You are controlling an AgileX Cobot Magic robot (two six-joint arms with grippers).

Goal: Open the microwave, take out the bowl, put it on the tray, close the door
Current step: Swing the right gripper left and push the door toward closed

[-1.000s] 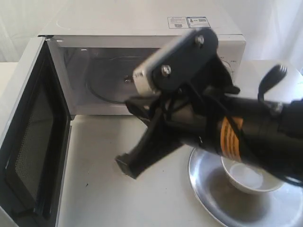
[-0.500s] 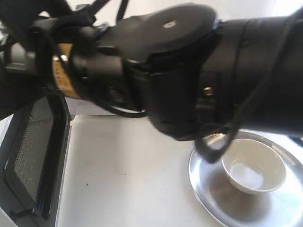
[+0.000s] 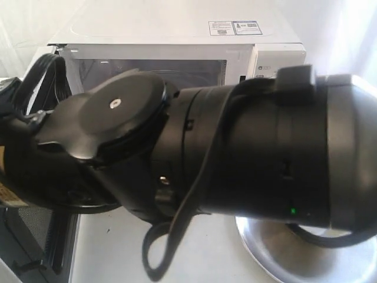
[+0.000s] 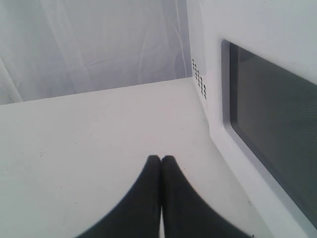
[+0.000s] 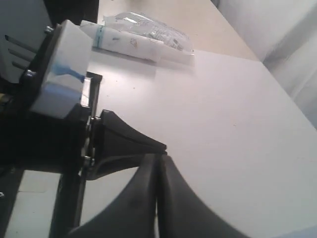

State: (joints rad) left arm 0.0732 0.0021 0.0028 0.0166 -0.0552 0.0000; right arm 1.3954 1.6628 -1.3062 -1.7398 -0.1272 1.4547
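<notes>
The open door [image 3: 36, 233] has my right gripper across it, close to my left gripper. I should swing my right gripper back and push the door's outer side [image 4: 275, 104] toward the microwave.
The white microwave [image 3: 177, 26] stands at the back, and a strip of its lit cavity shows above a black arm [image 3: 235, 159] that fills most of the exterior view. The open door [image 3: 35, 242] hangs at the left; its dark window [image 4: 277, 144] lies close beside my left gripper [image 4: 161, 157], which is shut and empty over the white table. A slice of the silver tray [image 3: 277, 253] shows at the lower right. The bowl is hidden behind the arm. My right gripper [image 5: 159, 156] is shut on nothing, above the table.
A clear plastic packet [image 5: 143, 34] lies on the table far from the right gripper. Black arm hardware with a white block [image 5: 54, 84] sits right beside the right gripper. Vent holes [image 4: 198, 79] mark the microwave's side wall.
The black arm has swung leftward across the exterior camera and now covers the bowl and most of the tray, both of which showed half a second ago.
</notes>
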